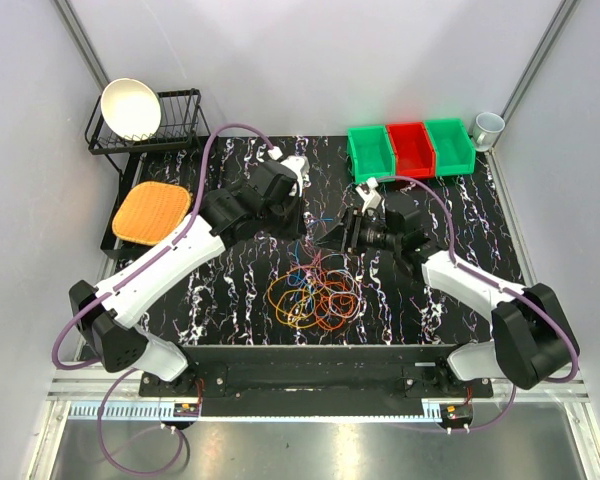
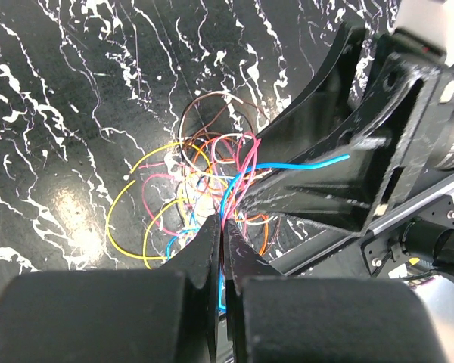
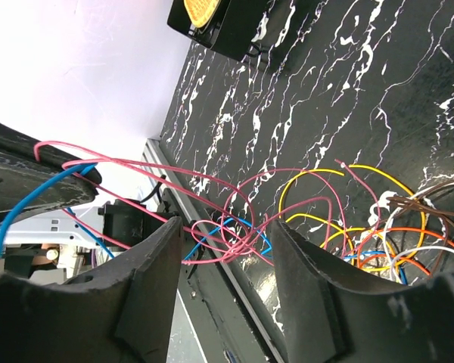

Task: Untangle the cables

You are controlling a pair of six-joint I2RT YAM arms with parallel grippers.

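Note:
Next, I take the pink knot with my right gripper and open my left gripper, because my left gripper is pinching the blue cable along with parts of the pink cable.
The cables lie in a tangled pile of orange, yellow, blue, pink and white loops on the black marbled table. My left gripper hangs above the pile's far side. In the left wrist view it is shut on a blue cable and pink strands pulled up from the pile. My right gripper faces it, open. In the right wrist view its jaws stand wide apart around a knot of pink and blue cables, without touching them.
A dish rack with a white bowl stands at the back left, with an orange mat in front of it. Green and red bins and a white mug stand at the back right. The table's front rail lies well in front of the grippers, beyond the cable pile.

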